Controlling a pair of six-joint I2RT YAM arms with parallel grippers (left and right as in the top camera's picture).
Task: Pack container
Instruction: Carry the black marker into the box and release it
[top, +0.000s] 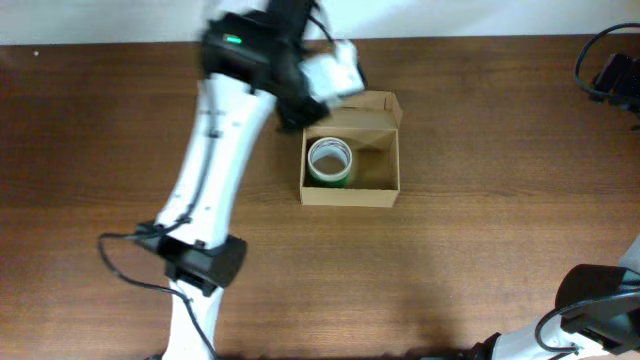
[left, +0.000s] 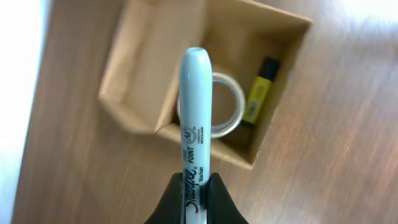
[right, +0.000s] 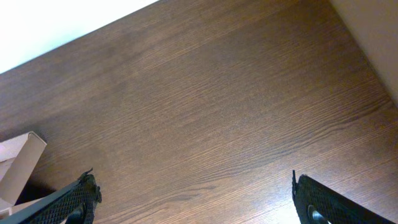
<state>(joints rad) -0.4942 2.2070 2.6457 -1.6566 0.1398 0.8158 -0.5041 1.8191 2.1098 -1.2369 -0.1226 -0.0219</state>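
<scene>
My left gripper keeps moving the pale blue Sharpie marker into the container (top: 365, 160) and lets go there, as the container's bottom has room beside the tape roll.
The tan cardboard container (top: 350, 190) stands open at mid-table with its flap lid (top: 372, 108) folded back. A tape roll (top: 330, 160) lies inside on the left. In the left wrist view the container (left: 289, 68) holds the tape roll (left: 231, 106) and a yellow highlighter (left: 258, 93). My left gripper (left: 196, 182) is shut on a pale blue Sharpie marker (left: 196, 93), held above the container's far left side. In the overhead view it (top: 335, 75) hovers at the container's far left corner. My right gripper (right: 196, 199) is open and empty over bare wood.
My left arm (top: 210, 170) stretches across the table's left half. My right arm (top: 595, 295) sits at the front right corner. Black cables and gear (top: 610, 70) lie at the back right. A tan cardboard corner (right: 15, 165) shows at the left of the right wrist view.
</scene>
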